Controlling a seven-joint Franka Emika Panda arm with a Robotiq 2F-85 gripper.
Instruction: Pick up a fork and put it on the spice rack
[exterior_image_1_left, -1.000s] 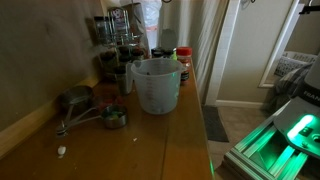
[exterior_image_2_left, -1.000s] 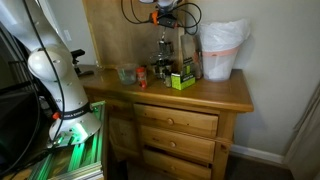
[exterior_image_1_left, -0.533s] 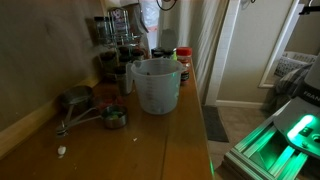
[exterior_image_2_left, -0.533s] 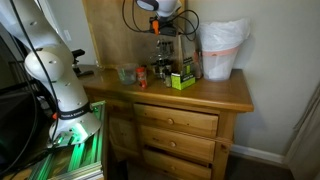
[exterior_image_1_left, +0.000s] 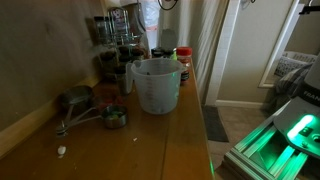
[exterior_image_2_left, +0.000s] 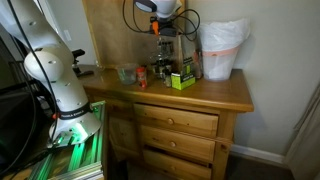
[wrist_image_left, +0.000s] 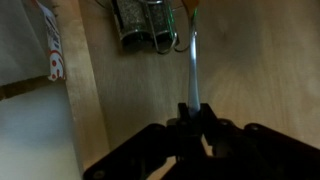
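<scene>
The fork points past the side of the spice rack's wires, so the robot's gripper should go up, turn the fork and move it across the rack's top.
In the wrist view my gripper is shut on the handle of a silvery fork. The fork points away toward the glass jars of the spice rack, and its tines are hard to make out. In both exterior views the spice rack stands at the back of the wooden dresser top, against the wall. My gripper hangs just above it. In the exterior view along the dresser top, some dark cable loops show, at the top of the frame.
A translucent measuring jug stands in front of the rack. Metal measuring cups lie on the wooden top. Also on the top are a red-lidded jar, a green box and a white bag-lined bin.
The arm shifted slightly above the rack between one second and half a second ago. The arm has moved only a little since then. The grip on the fork is the same.
</scene>
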